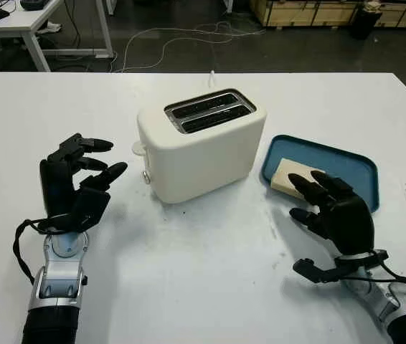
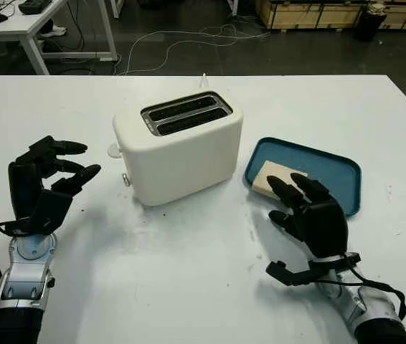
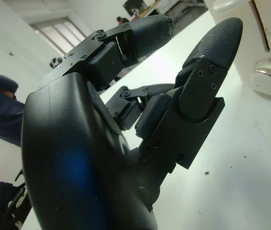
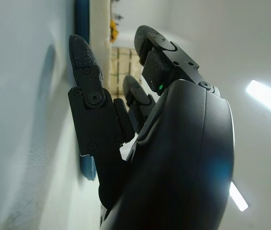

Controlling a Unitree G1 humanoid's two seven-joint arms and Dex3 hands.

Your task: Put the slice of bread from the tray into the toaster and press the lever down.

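The toaster's lever (image 1: pixel 139 148) is raised, so I expect the slice of bread (image 1: pixel 289 175) to stop with its top edge sticking out when I lower it in.
A cream two-slot toaster (image 1: pixel 199 147) stands mid-table with both slots (image 1: pixel 209 111) empty. Its lever (image 1: pixel 139 148) sticks out of the left end, up, above a round knob (image 1: pixel 146 177). To the right lies a blue tray (image 1: pixel 353 166) holding a pale slice of bread (image 1: pixel 288 175) at its left end. My right hand (image 1: pixel 305 193) hovers at the tray's near edge, open, its fingertips over the near side of the bread without gripping it. Left of the toaster, my left hand (image 1: pixel 106 158) is held up, open, a short gap from the lever end.
The white table (image 1: pixel 210 265) has small dark specks in front of the toaster. The toaster's white cord (image 1: pixel 211 75) runs off the far edge. Beyond the table are a dark floor, loose cables, another white desk (image 1: pixel 24 21) and wooden crates (image 1: pixel 310 11).
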